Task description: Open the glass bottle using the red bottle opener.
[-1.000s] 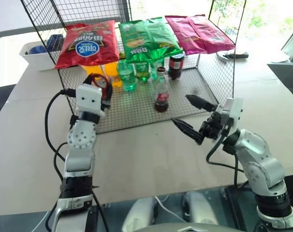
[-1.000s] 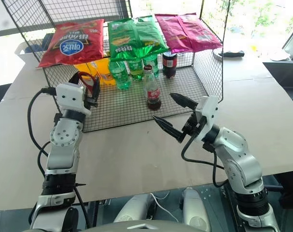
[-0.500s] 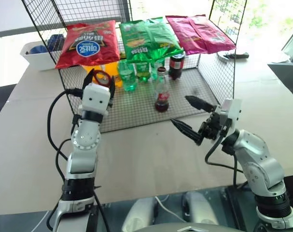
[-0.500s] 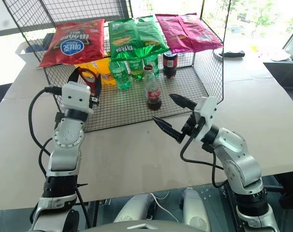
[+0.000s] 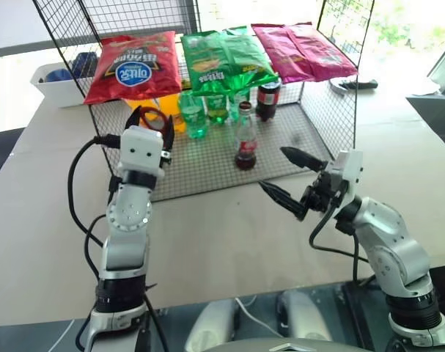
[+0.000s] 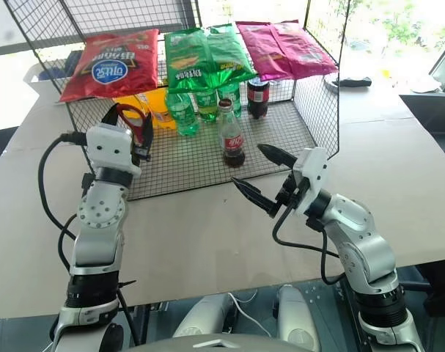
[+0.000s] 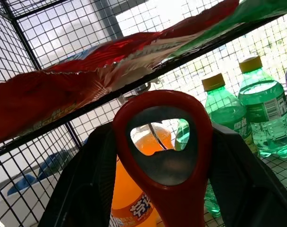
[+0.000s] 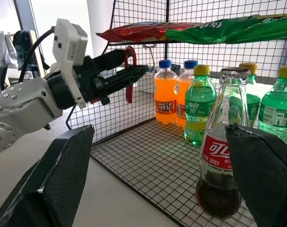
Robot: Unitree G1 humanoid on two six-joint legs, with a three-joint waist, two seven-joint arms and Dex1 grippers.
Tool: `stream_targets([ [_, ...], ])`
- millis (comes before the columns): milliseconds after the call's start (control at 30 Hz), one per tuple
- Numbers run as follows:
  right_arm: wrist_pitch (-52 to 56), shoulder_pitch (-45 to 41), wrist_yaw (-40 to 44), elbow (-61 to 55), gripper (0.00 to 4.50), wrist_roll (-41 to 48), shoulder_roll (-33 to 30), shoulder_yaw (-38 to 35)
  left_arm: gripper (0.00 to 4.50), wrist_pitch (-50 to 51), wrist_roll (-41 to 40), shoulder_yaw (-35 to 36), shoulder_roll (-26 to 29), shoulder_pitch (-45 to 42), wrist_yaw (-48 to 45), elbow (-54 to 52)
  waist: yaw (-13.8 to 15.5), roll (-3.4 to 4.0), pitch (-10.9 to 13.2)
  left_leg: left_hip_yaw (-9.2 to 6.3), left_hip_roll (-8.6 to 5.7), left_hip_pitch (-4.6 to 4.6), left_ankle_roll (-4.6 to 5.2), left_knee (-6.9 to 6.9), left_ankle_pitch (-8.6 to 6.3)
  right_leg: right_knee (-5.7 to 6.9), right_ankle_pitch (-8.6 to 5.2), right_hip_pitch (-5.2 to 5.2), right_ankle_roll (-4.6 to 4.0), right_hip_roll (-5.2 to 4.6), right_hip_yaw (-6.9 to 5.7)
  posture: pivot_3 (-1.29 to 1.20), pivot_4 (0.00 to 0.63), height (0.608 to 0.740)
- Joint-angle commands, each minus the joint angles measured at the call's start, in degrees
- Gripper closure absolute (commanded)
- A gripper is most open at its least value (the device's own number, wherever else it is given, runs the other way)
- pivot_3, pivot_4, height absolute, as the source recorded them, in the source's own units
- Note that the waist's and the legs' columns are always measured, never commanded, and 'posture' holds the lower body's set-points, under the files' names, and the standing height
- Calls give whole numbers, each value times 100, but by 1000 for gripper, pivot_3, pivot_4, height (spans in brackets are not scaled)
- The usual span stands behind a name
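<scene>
The glass bottle's metal cap (image 5: 245, 107) will pry off in one piece when I tip the red bottle opener up, because the cap has a flared rim (image 8: 235, 73).
The glass bottle (image 5: 245, 139) stands upright on the wire rack's floor, dark cola in its lower part, red label, cap on; it also shows close in the right wrist view (image 8: 222, 156). My left gripper (image 5: 152, 117) is at the rack's left front, well left of the bottle, shut on the red bottle opener (image 7: 164, 142), whose ring head sticks up between the fingers (image 8: 130, 71). My right gripper (image 5: 273, 169) hovers open and holds nothing, just in front of the rack, to the right of the bottle.
The wire rack (image 5: 207, 165) carries red (image 5: 130, 66), green (image 5: 226, 59) and magenta (image 5: 303, 48) snack bags on top. Green bottles (image 5: 193, 114), orange bottles (image 8: 165, 92) and a dark plastic cola bottle (image 5: 267, 99) stand behind the glass one. A white bin (image 5: 57, 77) sits at the back left.
My left gripper has risen a little and shifted slightly right with the opener still in it. The right arm and the bottle have not moved.
</scene>
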Motion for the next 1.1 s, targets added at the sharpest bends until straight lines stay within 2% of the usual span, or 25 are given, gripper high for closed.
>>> stream_targets([
  [33,-148,-68,73,-81,0,0,-29,-20,2364,127,-367,-81,-85,88,-205,-587,0,0,0,0,0,0,0,0,0,0,0,0,0,0,-1,0,150,734],
  [133,-123,-51,105,-52,0,-8,-65,-18,2364,376,-829,-178,-223,171,-445,-890,0,0,0,0,0,1,0,3,0,3,0,1,0,0,-1,0,150,734],
  [233,-15,-33,165,-17,0,-95,-202,49,2364,835,-1659,-214,-457,196,-700,-1178,1,-1,0,2,0,0,0,6,0,4,0,1,0,-1,1,0,150,734],
  [367,228,-30,66,73,0,-642,-504,429,2364,1513,-2802,-302,-804,224,-926,-1380,-1,0,-3,2,1,1,0,8,0,7,0,1,0,1,1,0,150,734],
  [500,773,-317,-268,128,0,-1086,-555,824,2364,1899,-3326,-484,-1090,212,-901,-1412,-1,-6,-6,4,1,3,-1,15,1,19,0,1,0,1,3,0,150,734],
  [567,1244,-543,-543,118,0,-1216,-449,956,2364,1986,-3479,-547,-1277,159,-781,-1384,-10,-6,-6,11,0,3,-1,25,1,33,0,-2,-1,1,10,0,150,734],
  [733,2283,-1070,-1155,9,0,-887,182,776,2364,2128,-3693,-540,-1633,87,-440,-1320,0,-9,-7,14,0,4,-9,54,5,66,0,-1,-1,3,13,0,150,734],
  [867,2515,-1188,-1268,-68,0,-804,379,803,2364,2227,-4036,-403,-1931,102,-164,-1270,7,-12,-9,9,-4,2,-10,55,6,66,1,-1,-2,9,8,0,150,734],
  [1100,2711,-1352,-1465,-132,0,-652,709,704,2364,2396,-4422,-373,-2046,185,-78,-1272,-2,-12,-9,10,-5,0,-9,56,6,62,1,-2,-2,21,11,0,150,734],
])
